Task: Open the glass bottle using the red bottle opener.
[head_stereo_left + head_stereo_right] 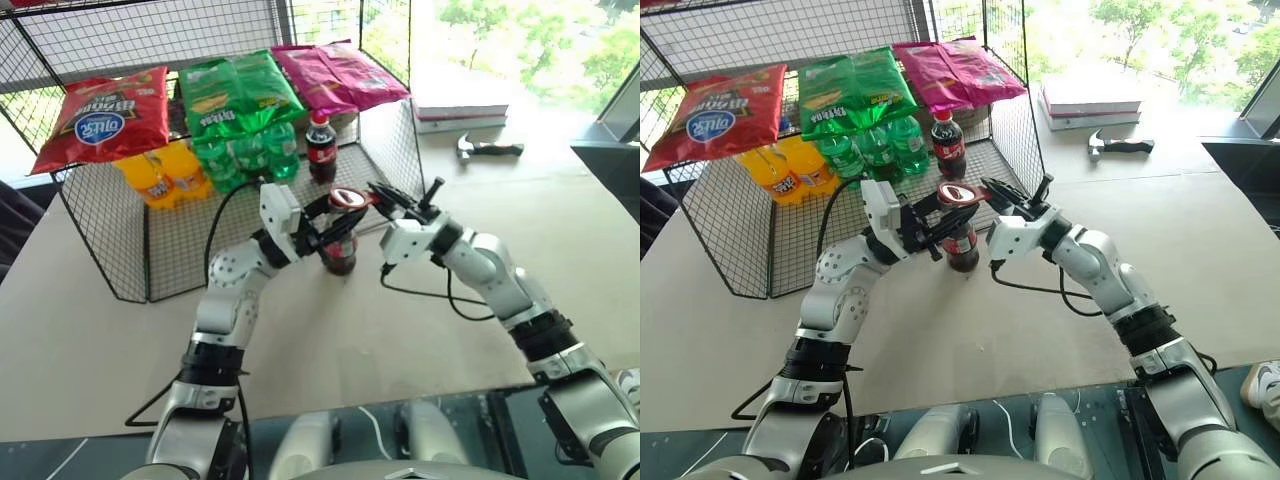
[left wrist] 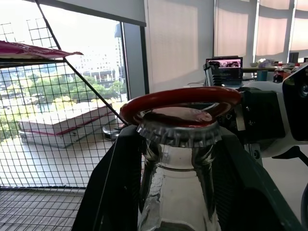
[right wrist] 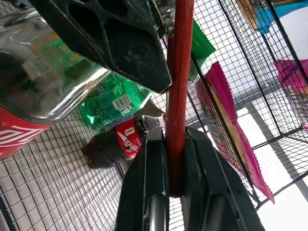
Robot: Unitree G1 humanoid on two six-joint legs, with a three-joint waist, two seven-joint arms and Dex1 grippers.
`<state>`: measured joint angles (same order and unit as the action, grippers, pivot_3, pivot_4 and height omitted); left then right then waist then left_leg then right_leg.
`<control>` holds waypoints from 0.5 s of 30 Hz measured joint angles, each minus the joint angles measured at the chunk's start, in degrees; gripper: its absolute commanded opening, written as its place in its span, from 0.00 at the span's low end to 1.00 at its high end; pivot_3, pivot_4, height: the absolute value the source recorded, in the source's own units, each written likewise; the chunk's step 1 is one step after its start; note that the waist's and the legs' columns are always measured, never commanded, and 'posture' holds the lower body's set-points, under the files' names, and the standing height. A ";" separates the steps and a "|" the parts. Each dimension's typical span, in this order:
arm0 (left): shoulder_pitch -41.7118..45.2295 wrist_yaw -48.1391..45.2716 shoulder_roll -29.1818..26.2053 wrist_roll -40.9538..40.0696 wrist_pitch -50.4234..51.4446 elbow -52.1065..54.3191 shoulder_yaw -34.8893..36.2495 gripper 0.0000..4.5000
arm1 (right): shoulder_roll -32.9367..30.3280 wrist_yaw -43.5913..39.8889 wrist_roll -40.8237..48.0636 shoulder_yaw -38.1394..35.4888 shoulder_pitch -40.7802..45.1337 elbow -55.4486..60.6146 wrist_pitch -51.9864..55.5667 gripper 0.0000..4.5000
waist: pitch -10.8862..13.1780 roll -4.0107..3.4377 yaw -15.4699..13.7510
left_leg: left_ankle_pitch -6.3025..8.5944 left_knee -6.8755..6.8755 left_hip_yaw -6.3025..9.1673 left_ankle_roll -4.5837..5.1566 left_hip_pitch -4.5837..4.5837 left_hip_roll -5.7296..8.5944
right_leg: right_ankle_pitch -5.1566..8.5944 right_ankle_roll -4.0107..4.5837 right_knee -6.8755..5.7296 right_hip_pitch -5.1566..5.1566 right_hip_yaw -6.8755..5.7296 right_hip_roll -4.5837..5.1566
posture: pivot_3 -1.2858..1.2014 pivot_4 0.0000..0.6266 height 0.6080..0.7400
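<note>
Next, my left gripper opens and holds the bottle's shoulder [image 2: 177, 214] lower down, because its fingers are crowding the glass bottle's cap [image 2: 179, 134] under the opener's ring.
The glass bottle [image 1: 340, 254] stands upright on the table in front of the wire rack, dark cola inside. My left gripper [image 1: 333, 226] is shut on its neck, one black finger [image 2: 113, 192] on each side below the crown cap [image 2: 179, 131]. The red bottle opener [image 1: 347, 198] lies level, with its ring head [image 2: 180, 98] resting over the cap. My right gripper [image 1: 384, 199] is shut on the opener's handle [image 3: 177, 96], reaching in from the right. In the right wrist view, the bottle's shoulder and red label [image 3: 14, 135] show beside a left finger [image 3: 115, 38].
A wire rack [image 1: 100, 240] behind the bottle holds chip bags, green bottles [image 1: 245, 150], orange bottles [image 1: 160, 178] and a plastic cola bottle [image 1: 321, 148]. A hammer [image 1: 488, 149] and stacked books [image 1: 460, 110] lie at the back right. Black cables hang from both wrists.
</note>
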<state>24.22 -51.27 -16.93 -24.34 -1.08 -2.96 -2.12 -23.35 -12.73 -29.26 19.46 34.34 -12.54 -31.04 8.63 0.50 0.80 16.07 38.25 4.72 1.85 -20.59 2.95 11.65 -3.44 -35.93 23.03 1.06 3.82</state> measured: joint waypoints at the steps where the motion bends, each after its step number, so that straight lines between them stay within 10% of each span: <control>1: 0.00 0.07 0.01 0.00 0.00 -0.08 0.01 0.32 | 0.02 0.12 -0.20 0.00 0.20 -0.36 -0.25 0.00 | -0.03 -0.01 0.00 | 0.00 0.00 0.00 0.00 0.00 0.00 | 0.00 0.00 0.00 0.00 0.00 0.00 | 0.52 0.24 1.00; 9: 0.34 0.42 0.17 0.04 0.00 -0.73 0.12 0.32 | -0.02 1.47 -2.53 0.02 1.81 -2.64 -1.58 0.00 | -0.22 -0.09 0.01 | 0.01 0.00 0.00 0.02 0.03 -0.01 | 0.01 0.01 0.01 -0.02 0.02 -0.03 | 0.52 0.24 1.00; 15: -0.40 1.00 0.41 2.27 1.22 -5.12 -0.50 0.84 | 0.08 2.27 -3.98 0.87 3.59 -3.92 -3.55 0.00 | -0.18 -0.09 0.14 | 0.01 -0.04 0.01 0.01 -0.08 -0.02 | 0.01 0.01 0.03 0.08 0.04 -0.08 | 0.52 0.24 1.00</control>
<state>23.82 -50.27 -16.52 -22.07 0.14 -8.09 -2.62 -23.27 -10.47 -33.23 20.34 37.92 -16.45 -34.59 8.46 0.41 0.93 16.08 38.21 4.73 1.86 -20.67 2.93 11.65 -3.43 -35.90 23.11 1.10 3.73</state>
